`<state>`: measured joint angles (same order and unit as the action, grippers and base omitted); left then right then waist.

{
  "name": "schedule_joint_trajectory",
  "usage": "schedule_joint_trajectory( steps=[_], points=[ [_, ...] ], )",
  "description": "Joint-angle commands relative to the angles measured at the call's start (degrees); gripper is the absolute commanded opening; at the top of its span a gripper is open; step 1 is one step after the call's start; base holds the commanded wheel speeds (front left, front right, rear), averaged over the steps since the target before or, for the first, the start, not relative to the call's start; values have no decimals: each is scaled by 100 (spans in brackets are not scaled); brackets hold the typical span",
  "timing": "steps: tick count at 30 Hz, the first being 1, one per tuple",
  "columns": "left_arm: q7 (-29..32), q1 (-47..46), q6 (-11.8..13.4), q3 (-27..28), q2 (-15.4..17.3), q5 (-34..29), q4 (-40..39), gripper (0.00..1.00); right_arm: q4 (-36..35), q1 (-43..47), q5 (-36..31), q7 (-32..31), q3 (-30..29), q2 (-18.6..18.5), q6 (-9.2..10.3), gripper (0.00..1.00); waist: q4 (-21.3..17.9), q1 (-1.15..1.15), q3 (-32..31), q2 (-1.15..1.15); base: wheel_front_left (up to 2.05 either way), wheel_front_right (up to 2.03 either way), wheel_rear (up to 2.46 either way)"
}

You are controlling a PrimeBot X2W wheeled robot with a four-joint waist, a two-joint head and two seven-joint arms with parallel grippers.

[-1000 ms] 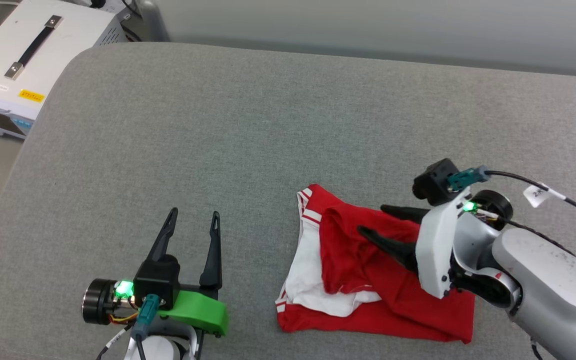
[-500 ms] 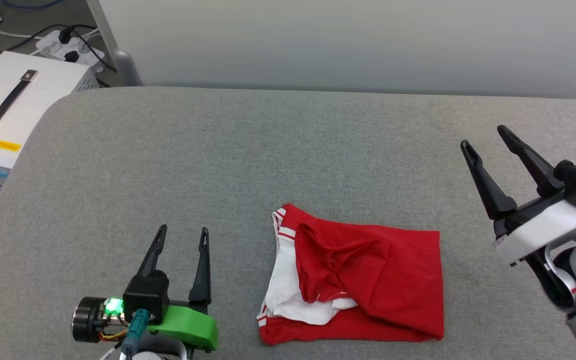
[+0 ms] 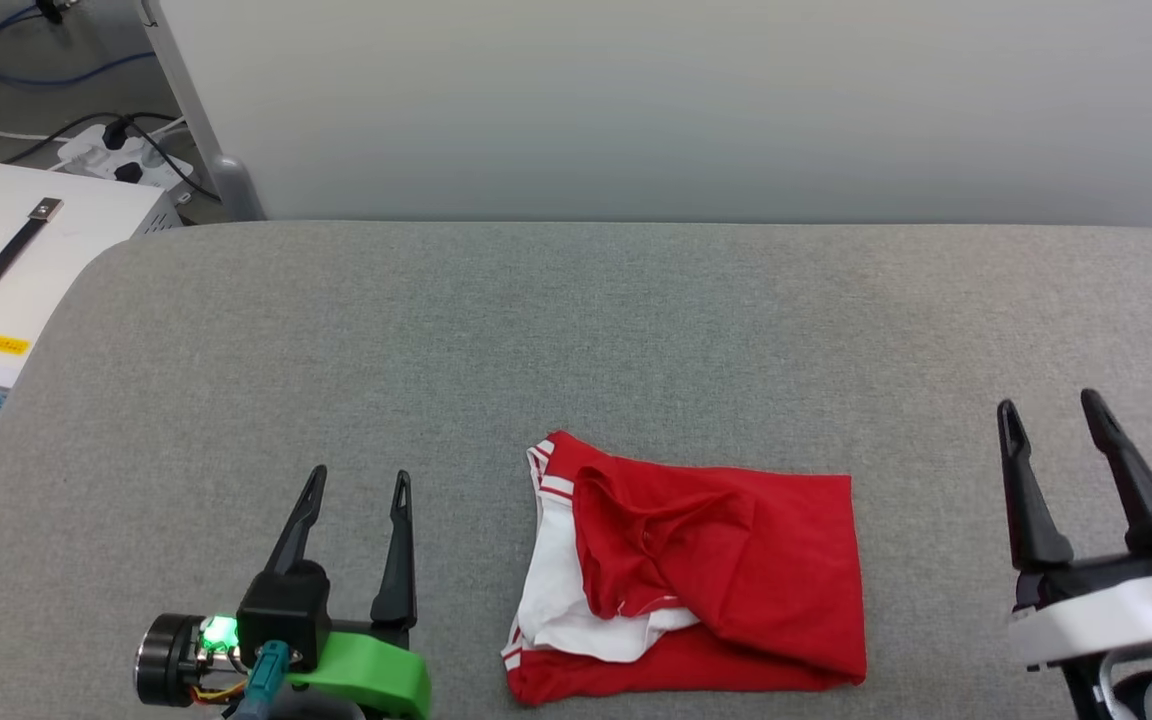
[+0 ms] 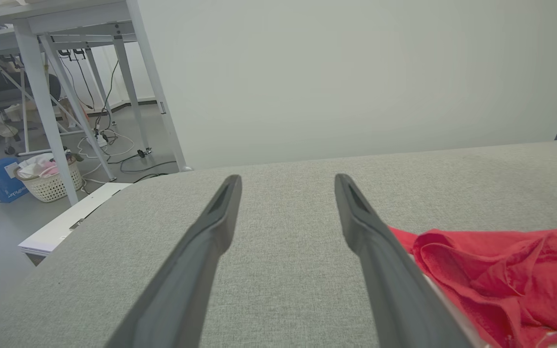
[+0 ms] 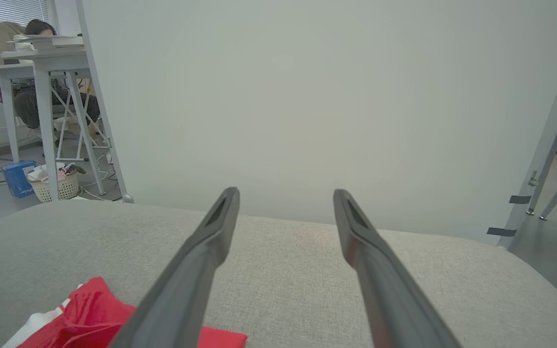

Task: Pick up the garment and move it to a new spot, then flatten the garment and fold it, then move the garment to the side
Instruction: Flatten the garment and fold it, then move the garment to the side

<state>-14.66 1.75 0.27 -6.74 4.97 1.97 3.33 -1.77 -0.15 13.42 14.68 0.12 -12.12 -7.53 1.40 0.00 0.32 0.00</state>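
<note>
The stacked layers come together at a smooth closed fold [image 3: 856,578], so the garment [image 3: 704,558] will follow along still folded when the robot pulls that fold sideways.
The garment [image 3: 706,580] lies folded into a rough red rectangle near the front of the grey surface, with white sleeve cloth and striped trim showing at its left side. Its lettering is hidden. My left gripper [image 3: 358,478] stands open to the garment's left, apart from it, nothing between its fingers. My right gripper [image 3: 1051,408] stands open well to the garment's right, also apart. In the left wrist view the garment [image 4: 496,270] sits at the lower right of the left gripper [image 4: 285,180]. In the right wrist view the garment [image 5: 90,319] lies at the lower left of the right gripper [image 5: 283,193].
The grey padded surface [image 3: 576,340] stretches wide behind and around the garment. A white wall panel [image 3: 636,100] stands at its far edge. A white equipment box [image 3: 6,270] with a black handle sits off the left edge. A person [image 5: 22,63] sits at a far desk.
My right gripper has lifted off the garment and swung out to the right, open. The head camera has tilted up, shifting the whole picture. The garment lies still; the left gripper has not moved.
</note>
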Motion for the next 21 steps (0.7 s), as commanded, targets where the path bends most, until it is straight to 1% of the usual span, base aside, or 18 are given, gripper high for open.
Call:
schedule_joint_trajectory(
  steps=[1,3,8,13,21],
  points=[
    [-34,118,-1,25,29,-19,-25,100,-53,176,-82,30,-47,118,4,100,15,0,-37,0,0,0,0],
    [-34,160,-19,7,40,-32,-32,100,-88,489,-198,30,-174,360,4,100,58,0,-102,0,0,0,0],
    [-34,216,-6,6,48,-48,-53,100,-47,831,-278,31,-318,596,4,100,114,0,-164,0,0,0,0],
    [-34,274,-6,21,63,-40,-68,100,-1,973,-336,31,-300,654,4,100,154,0,-195,0,0,0,0],
    [-34,323,-12,11,78,-49,-3,100,184,1016,-438,31,-133,591,4,100,205,0,-228,0,0,0,0]
  ],
)
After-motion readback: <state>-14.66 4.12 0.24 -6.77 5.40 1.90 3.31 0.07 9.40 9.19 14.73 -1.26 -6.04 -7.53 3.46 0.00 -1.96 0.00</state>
